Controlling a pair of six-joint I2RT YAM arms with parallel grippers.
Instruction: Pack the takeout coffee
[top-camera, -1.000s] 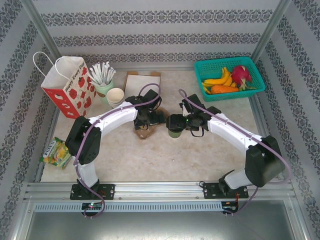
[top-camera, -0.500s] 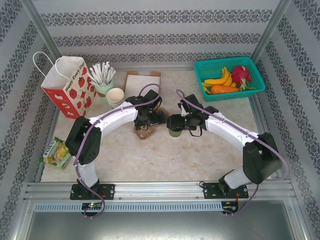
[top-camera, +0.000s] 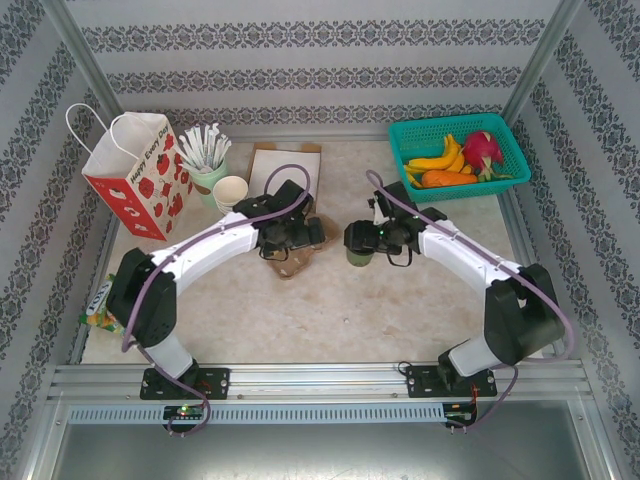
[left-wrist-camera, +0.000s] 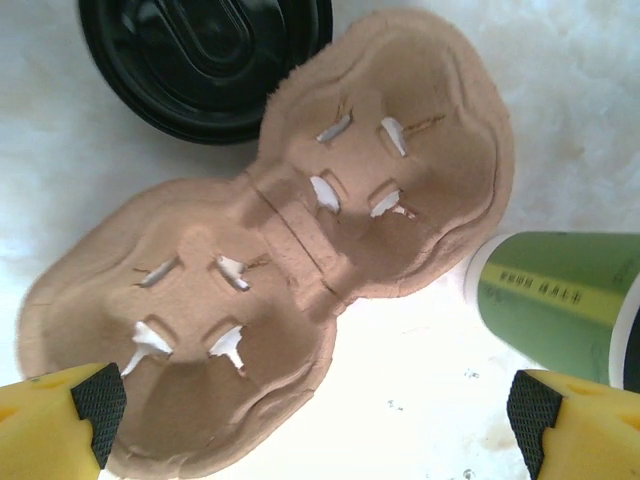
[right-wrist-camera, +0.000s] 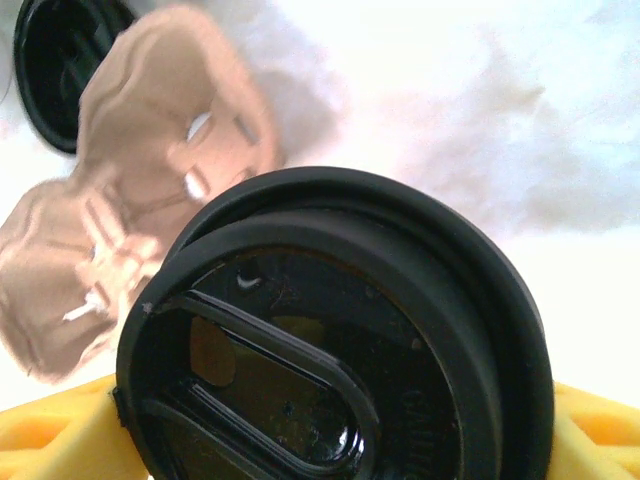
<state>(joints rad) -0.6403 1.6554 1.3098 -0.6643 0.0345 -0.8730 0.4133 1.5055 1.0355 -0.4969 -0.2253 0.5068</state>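
Observation:
The green cup (left-wrist-camera: 555, 298) is standing next to the brown carrier, so my right gripper should put the cup at the back (top-camera: 343, 178) before my left gripper moves the carrier.
The takeout coffee (top-camera: 358, 257), a green paper cup with a black lid (right-wrist-camera: 340, 340), stands at mid-table. My right gripper (top-camera: 362, 242) is shut on it, one yellow finger (right-wrist-camera: 50, 435) pressed to each side of the lid. Just left of the cup lies a brown pulp cup carrier (top-camera: 290, 262) with two slotted wells (left-wrist-camera: 300, 250). My left gripper (top-camera: 297, 234) hovers over the carrier, open, its black pads (left-wrist-camera: 98, 400) wide apart with part of the carrier between them. The cup's green side (left-wrist-camera: 560, 295) shows by the left gripper's right finger.
A loose black lid (left-wrist-camera: 200, 60) lies beyond the carrier. At the back left stand a red paper bag (top-camera: 135, 175), a green cup of white sticks (top-camera: 207, 160) and stacked cream cups (top-camera: 230, 192). A teal fruit basket (top-camera: 450, 120) sits back right. Snack packets (top-camera: 110, 305) lie at the left edge.
The right gripper has closed on the coffee and shifted it slightly back and right. The left arm swung its elbow outward and its gripper moved a little toward the back.

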